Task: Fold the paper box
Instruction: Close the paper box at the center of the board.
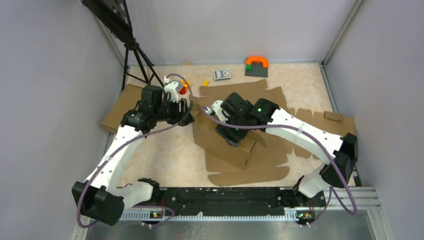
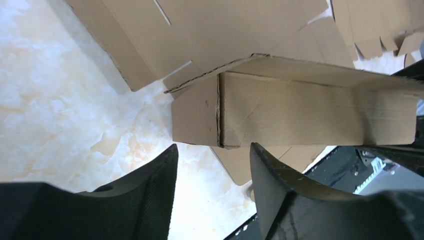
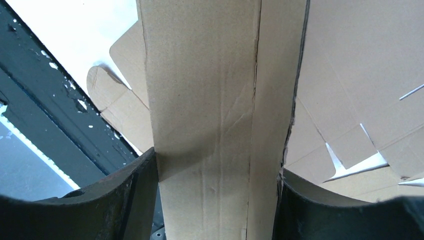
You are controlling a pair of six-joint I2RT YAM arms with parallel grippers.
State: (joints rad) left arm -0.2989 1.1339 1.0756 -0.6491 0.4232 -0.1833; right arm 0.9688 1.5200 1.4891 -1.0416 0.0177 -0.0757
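Observation:
The folded side of the paper box gapes at its end, just beyond the left gripper's open fingers, so the left gripper should move in and pinch the side's end corner closed.
The paper box is a big brown die-cut cardboard sheet in the middle of the table, with one long wall folded up. My right gripper is shut on that raised double wall; in the right wrist view both fingers press its sides around my right gripper. My left gripper hangs at the box's far left corner. In the left wrist view my left gripper is open, with the end of the folded wall just past its fingertips and only bare table and an edge of the flat cardboard between them.
A smaller plain cardboard slab lies under the left arm. A black tripod stands at the back left. A card deck, an orange and green block piece and cardboard scraps lie around. A black rail runs along the near edge.

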